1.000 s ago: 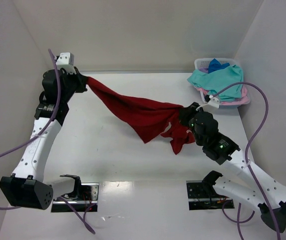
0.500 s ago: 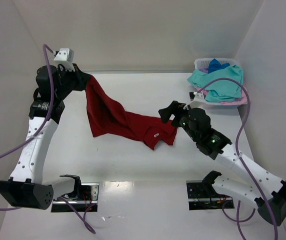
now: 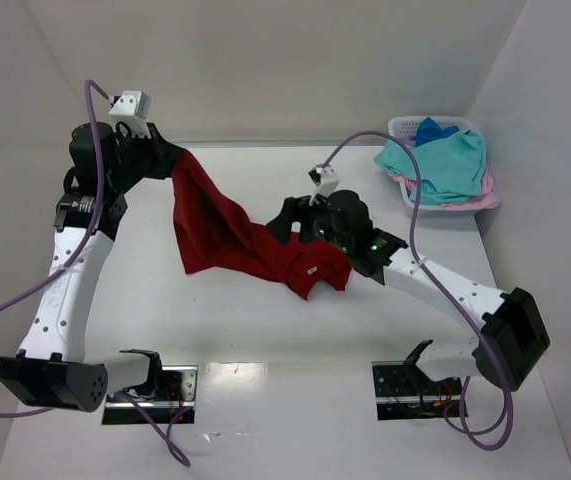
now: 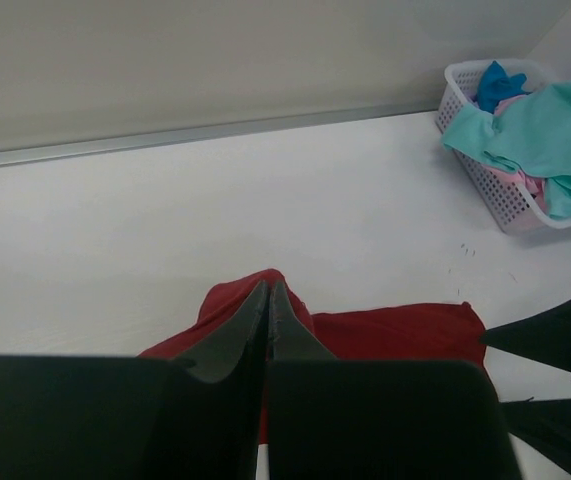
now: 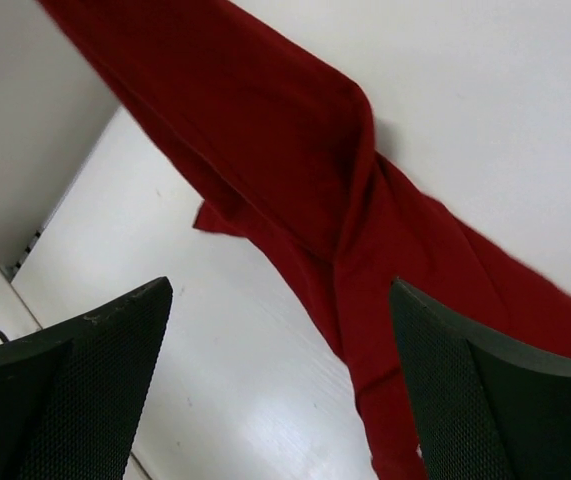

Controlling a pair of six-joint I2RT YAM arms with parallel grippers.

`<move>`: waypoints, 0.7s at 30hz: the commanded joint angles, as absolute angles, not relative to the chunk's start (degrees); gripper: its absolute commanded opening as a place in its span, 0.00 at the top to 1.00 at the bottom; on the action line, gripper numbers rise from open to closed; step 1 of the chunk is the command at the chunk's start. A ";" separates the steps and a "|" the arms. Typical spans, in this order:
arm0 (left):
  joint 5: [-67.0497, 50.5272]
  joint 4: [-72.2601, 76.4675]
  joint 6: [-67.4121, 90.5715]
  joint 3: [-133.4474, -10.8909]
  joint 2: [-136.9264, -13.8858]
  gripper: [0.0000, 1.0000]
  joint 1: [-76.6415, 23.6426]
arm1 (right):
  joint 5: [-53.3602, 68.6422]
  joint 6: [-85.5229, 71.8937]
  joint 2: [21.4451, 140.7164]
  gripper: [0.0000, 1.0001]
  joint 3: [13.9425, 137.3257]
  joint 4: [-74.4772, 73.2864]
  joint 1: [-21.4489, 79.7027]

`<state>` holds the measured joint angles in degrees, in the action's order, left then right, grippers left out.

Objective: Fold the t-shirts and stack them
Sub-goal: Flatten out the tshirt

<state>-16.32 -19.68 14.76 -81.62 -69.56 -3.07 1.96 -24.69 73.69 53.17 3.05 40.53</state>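
The dark red t-shirt's crumpled part has overlapping folds [image 3: 291, 262] in it. So the t-shirt [image 3: 223, 235] will spread out wider when I lift and pull it.
The dark red t-shirt [image 3: 227, 236] hangs by one corner from my left gripper [image 3: 170, 160], which is shut on it high over the table's back left. Its lower part lies crumpled on the table, reaching right to a fold [image 3: 315, 272]. In the left wrist view the shut jaws [image 4: 268, 286] have red cloth [image 4: 395, 335] behind them. My right gripper [image 3: 285, 218] hovers open just above the shirt's right part, holding nothing. The right wrist view shows its wide-apart fingers [image 5: 115, 350] over the red cloth [image 5: 295, 150]. Teal [image 3: 440, 160], pink [image 3: 465, 200] and blue [image 3: 431, 129] t-shirts are piled in the basket.
The pale slotted laundry basket [image 3: 401, 128] stands at the back right corner against the wall and also shows in the left wrist view [image 4: 505, 200]. White walls enclose the table on three sides. Purple cables loop off both arms.
My right gripper opened and let go of the red shirt, then swung left over it. The shirt's right end dropped onto the table. The left gripper kept its corner and rose slightly.
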 commanded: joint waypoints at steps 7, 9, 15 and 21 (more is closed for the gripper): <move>-18.46 -18.54 14.68 -85.17 -70.31 1.00 -2.72 | -0.78 -14.50 85.78 0.00 62.14 13.17 46.32; -18.46 -18.54 14.68 -85.78 -70.84 1.00 -2.72 | -1.41 -13.89 86.40 0.00 61.61 15.99 46.32; -18.98 -17.84 15.73 -85.78 -71.37 1.00 -2.72 | 0.62 -8.01 92.88 0.00 65.82 15.74 47.45; -18.46 -17.84 15.73 -86.30 -71.89 1.00 -2.72 | -1.76 -4.05 100.10 0.00 71.01 15.12 50.80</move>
